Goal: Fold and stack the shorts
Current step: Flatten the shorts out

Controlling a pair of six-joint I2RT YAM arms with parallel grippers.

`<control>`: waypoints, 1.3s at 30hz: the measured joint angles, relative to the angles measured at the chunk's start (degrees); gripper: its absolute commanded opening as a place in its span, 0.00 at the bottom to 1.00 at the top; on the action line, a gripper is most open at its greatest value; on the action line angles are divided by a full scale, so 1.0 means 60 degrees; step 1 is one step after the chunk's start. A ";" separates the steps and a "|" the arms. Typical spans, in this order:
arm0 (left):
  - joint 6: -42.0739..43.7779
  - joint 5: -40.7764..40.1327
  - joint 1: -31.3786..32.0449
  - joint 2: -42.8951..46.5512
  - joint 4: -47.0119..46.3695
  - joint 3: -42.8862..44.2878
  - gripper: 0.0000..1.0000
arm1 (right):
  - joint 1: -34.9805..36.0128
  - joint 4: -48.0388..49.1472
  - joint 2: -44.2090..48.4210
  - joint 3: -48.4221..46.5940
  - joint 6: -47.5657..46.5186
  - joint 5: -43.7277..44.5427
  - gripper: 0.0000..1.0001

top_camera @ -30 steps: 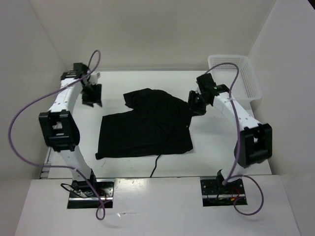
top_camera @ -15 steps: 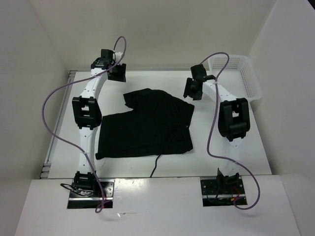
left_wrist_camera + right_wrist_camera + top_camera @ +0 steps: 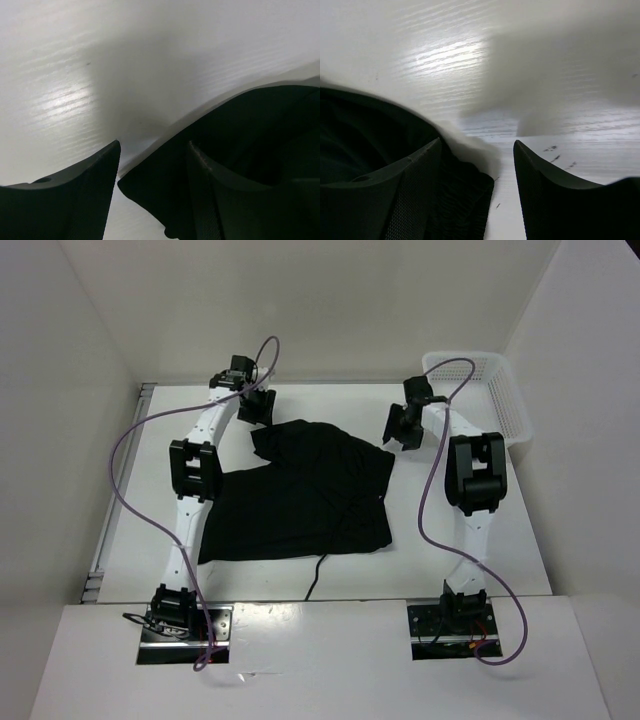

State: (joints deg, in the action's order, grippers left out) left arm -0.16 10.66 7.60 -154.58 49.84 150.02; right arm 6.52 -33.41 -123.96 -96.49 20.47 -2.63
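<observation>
The shorts' far edge (image 3: 325, 426) is bowed and slanted, so my left gripper should grab the shorts' corner (image 3: 258, 436) near that edge and pull the edge straight before folding.
The black shorts (image 3: 300, 490) lie spread flat on the white table, with the thin drawstring cord (image 3: 314, 578) trailing toward the near edge. My left gripper (image 3: 258, 410) is open at the shorts' far left corner; in the left wrist view that corner (image 3: 165, 195) lies between my spread fingers. My right gripper (image 3: 403, 430) is open at the far right corner; in the right wrist view the fabric's edge (image 3: 470, 195) lies between the fingers, against the left finger (image 3: 415, 200).
A white mesh basket (image 3: 500, 405) stands at the far right of the table, just behind the right arm. White walls enclose the back and sides. Purple cables loop above both arms.
Both arms have swung inward and stretched to the far side. The left gripper moved right and down to the shorts' far left corner; the right gripper came to the far right corner.
</observation>
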 measured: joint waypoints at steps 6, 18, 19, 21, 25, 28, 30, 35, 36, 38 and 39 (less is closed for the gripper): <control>0.0000 -0.0175 -0.0168 -0.0033 0.0426 0.0000 0.63 | 0.0015 0.0208 0.0015 0.0397 -0.0189 -0.0812 0.65; -0.0004 0.0605 -0.0393 -0.0033 0.0962 0.0084 0.63 | 0.0015 0.0794 0.0736 0.1657 -0.0430 -0.1657 0.66; -0.0004 0.0692 -0.0401 -0.0033 0.1031 0.0084 0.61 | 0.0015 0.0801 0.0736 0.1668 -0.0448 -0.1694 0.66; -0.0011 0.0823 -0.0404 -0.0033 0.1162 0.0087 0.55 | 0.0011 0.0852 0.0750 0.1708 -0.0484 -0.1719 0.66; -0.0040 0.1020 -0.0401 -0.0047 0.1519 0.0087 0.24 | -0.0033 0.0845 0.0845 0.1774 -0.0586 -0.1727 0.69; -0.0018 0.1100 -0.0382 -0.0120 0.1734 0.0157 0.06 | -0.0033 0.0827 0.0969 0.1796 -0.0750 -0.1741 0.70; -0.0018 0.1144 -0.0372 -0.0164 0.1821 0.0251 0.03 | -0.0033 0.0805 0.1056 0.1840 -0.0903 -0.1778 0.70; -0.0007 0.1129 -0.0357 -0.0266 0.2033 0.0619 0.00 | -0.0033 0.0780 0.1228 0.2175 -0.1228 -0.2142 0.64; -0.0007 0.1129 -0.0357 -0.0280 0.2062 0.0721 0.00 | -0.0033 0.0765 0.1246 0.2269 -0.1300 -0.2240 0.62; -0.0007 0.1107 -0.0357 -0.0291 0.2146 0.0973 0.00 | -0.0033 0.0747 0.1264 0.2441 -0.1399 -0.2441 0.51; -0.0007 0.1089 -0.0357 -0.0299 0.2167 0.1093 0.00 | -0.0033 0.0739 0.1264 0.2524 -0.1468 -0.2539 0.47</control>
State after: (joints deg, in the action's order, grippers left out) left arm -0.21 17.19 5.45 -156.38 62.85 156.57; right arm 6.33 -28.97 -116.38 -81.34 11.66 -17.87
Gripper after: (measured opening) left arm 0.009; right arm 0.553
